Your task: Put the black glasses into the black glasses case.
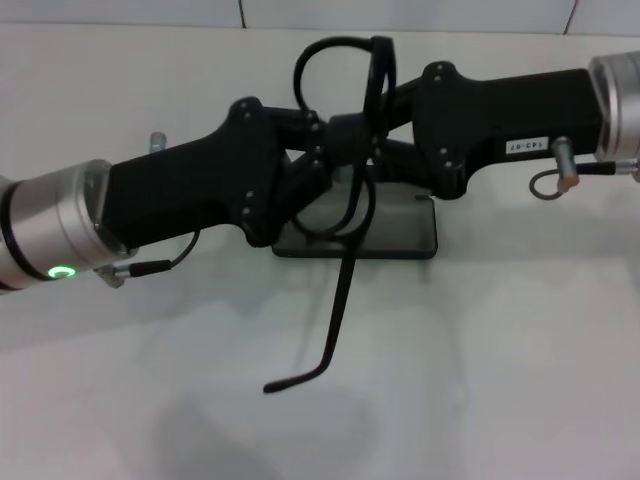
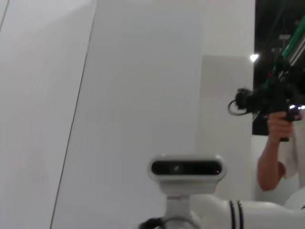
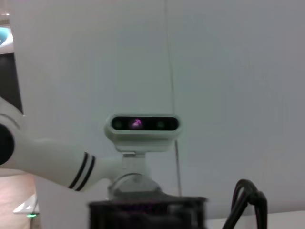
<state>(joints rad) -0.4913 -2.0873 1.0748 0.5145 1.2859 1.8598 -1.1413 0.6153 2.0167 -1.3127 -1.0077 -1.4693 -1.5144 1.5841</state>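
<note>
I can see one long temple arm (image 1: 338,320) hanging open past the black glasses case, so next my left gripper moves back from the glasses' frame and folds that arm (image 1: 346,276) in first.
In the head view the black glasses (image 1: 343,290) are held up in the air over the black glasses case (image 1: 405,236). Their lens rings stand at the top, and one long temple arm hangs down towards the table's front. My left gripper (image 1: 322,136) comes in from the left and my right gripper (image 1: 373,140) from the right. They meet at the frame, and both look shut on it. The case lies flat on the white table (image 1: 520,350), partly hidden behind the grippers. The right wrist view shows part of the glasses, and neither wrist view shows the case.
The wrist views point across at each other's cameras (image 3: 143,126) and a pale wall. A person (image 2: 279,143) holding a device stands off to one side in the left wrist view. White table surface surrounds the case.
</note>
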